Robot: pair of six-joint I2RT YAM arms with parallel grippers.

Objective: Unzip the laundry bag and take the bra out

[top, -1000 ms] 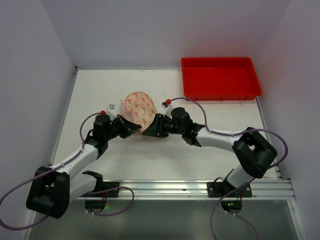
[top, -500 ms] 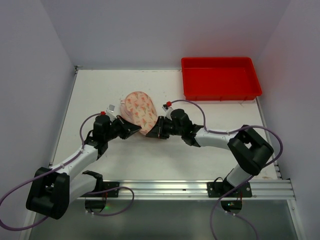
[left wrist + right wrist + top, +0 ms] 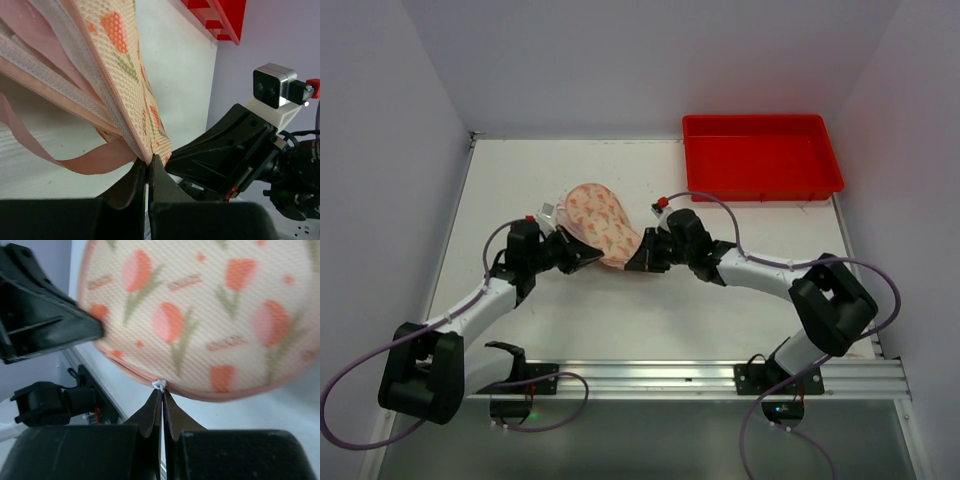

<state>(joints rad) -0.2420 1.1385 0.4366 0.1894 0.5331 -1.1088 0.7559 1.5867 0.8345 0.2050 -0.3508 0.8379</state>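
The fabric inside the laundry bag's open zipper is covered by the flowered top. Next, I lower the bag and use my left gripper to fold the top back.
The laundry bag, a cream mesh pouch with red-pink flower print and pink trim, has its near end lifted between both arms, its far end resting on the table. My left gripper is shut on the bag's lower edge seam, beside its pink loop. My right gripper is shut on the small white zipper pull at the bag's pink rim. Layers of pink and white fabric show in the left wrist view; I cannot tell whether any is the bra.
A red tray stands at the back right of the white table. The two grippers are close together, the left one's black finger showing in the right wrist view. A metal rail runs along the near edge.
My right gripper has shut on the zipper pull and drawn slightly right, stretching the bag's lower end that way. The left gripper stays shut on the bag's edge.
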